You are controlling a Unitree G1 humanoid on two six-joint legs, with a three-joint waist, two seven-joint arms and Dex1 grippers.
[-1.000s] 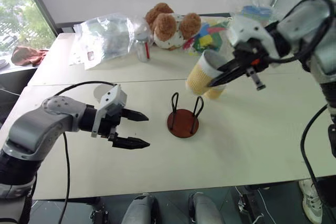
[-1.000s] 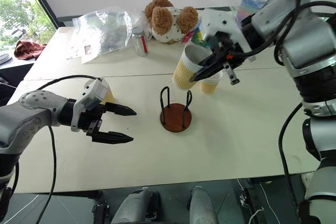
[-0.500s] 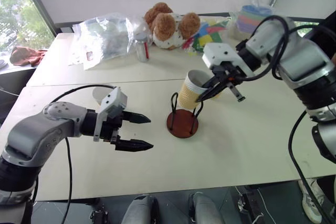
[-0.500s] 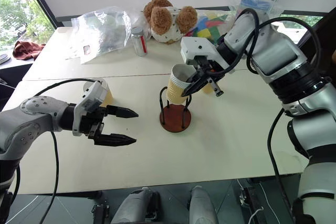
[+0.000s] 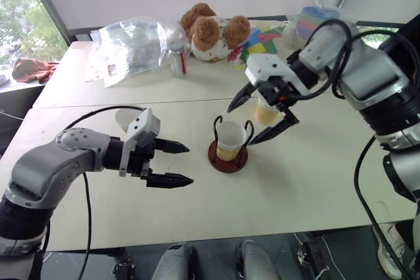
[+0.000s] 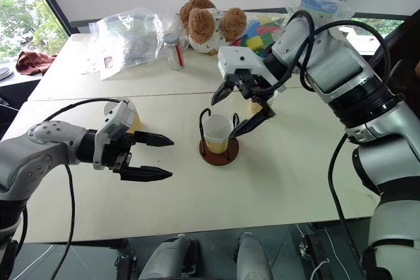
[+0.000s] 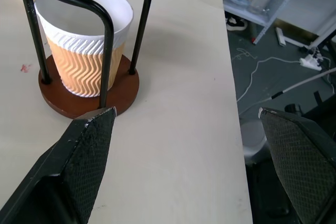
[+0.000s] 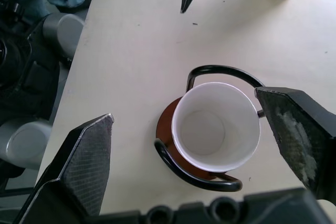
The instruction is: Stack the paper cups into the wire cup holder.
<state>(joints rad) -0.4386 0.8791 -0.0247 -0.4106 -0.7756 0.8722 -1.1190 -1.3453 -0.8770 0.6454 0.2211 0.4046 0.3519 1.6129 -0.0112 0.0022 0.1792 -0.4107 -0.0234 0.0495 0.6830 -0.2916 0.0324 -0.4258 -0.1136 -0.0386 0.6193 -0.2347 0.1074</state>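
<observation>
The cup in the holder (image 5: pixel 230 139) is upright between the holder's loops, so I should keep moving my right gripper on to the free cup (image 5: pixel 266 113) behind and close it on that cup's rim.
One paper cup (image 5: pixel 230 140) stands upright inside the wire cup holder (image 5: pixel 228 157), between its black loops; the left wrist view shows the cup (image 7: pixel 84 40) on the holder's brown base (image 7: pixel 113 100). Just above and behind it, my right gripper (image 5: pixel 254 117) is open and holds nothing, its fingers spread either side of the cup (image 8: pixel 215 127). A second paper cup (image 5: pixel 265 111) stands on the table behind that gripper. My left gripper (image 5: pixel 189 164) is open and empty, left of the holder and pointing at it. A third paper cup (image 6: pixel 132 120) stands behind the left hand.
At the table's back are a teddy bear (image 5: pixel 213 31), a clear plastic bag (image 5: pixel 131 44), a small can (image 5: pixel 178 61), colourful blocks (image 5: pixel 261 42) and a wrapped stack of pastel bowls (image 5: pixel 315 18). The table's front edge (image 5: pixel 216 235) is near.
My right gripper brought the tilted cup down between the loops and opened. The cup now stands upright in the holder. The left gripper has stayed put.
</observation>
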